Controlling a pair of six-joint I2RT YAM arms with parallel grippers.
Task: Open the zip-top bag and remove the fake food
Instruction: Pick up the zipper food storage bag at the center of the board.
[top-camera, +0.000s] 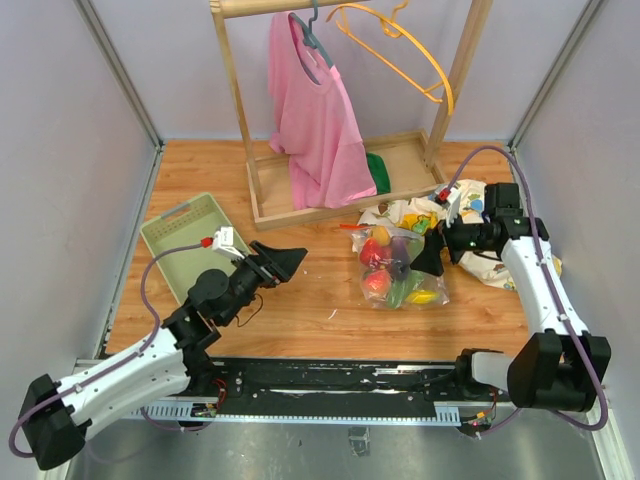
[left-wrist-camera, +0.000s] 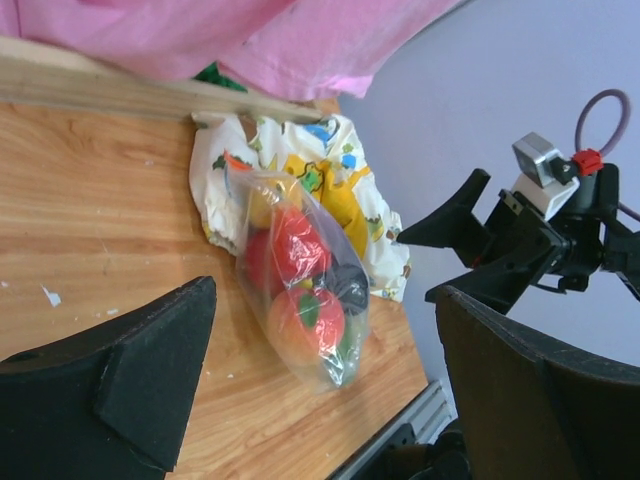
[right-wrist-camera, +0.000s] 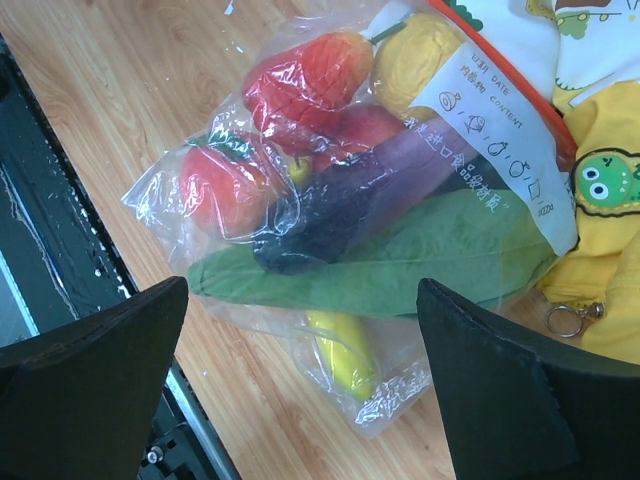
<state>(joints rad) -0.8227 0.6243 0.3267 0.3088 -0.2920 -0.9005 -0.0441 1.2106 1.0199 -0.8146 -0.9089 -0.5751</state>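
My left gripper's open fingers have clear wood (top-camera: 331, 262) in front of them up to the zip-top bag, so I go on moving in until they close just below its orange-red zipper strip (top-camera: 358, 241).
The zip-top bag (top-camera: 402, 266) lies flat on the wooden table right of centre, its orange-red zipper strip (right-wrist-camera: 562, 140) toward the back. The fake food (right-wrist-camera: 330, 190) is packed inside: red, peach, purple, green and yellow pieces. My right gripper (top-camera: 432, 256) hovers open just above the bag's right side, and in the right wrist view this gripper (right-wrist-camera: 302, 290) straddles the bag's bottom end. My left gripper (top-camera: 286, 264) is open, left of the bag and apart from it, pointing at it. From the left wrist, the bag (left-wrist-camera: 300, 290) lies ahead between the fingers.
A dinosaur-print cloth (top-camera: 492, 268) lies under and behind the bag. A pale green tray (top-camera: 180, 232) sits at the left. A wooden rack (top-camera: 330, 208) with a pink shirt (top-camera: 312, 110) and an orange hanger (top-camera: 400, 50) stands at the back. Walls close both sides.
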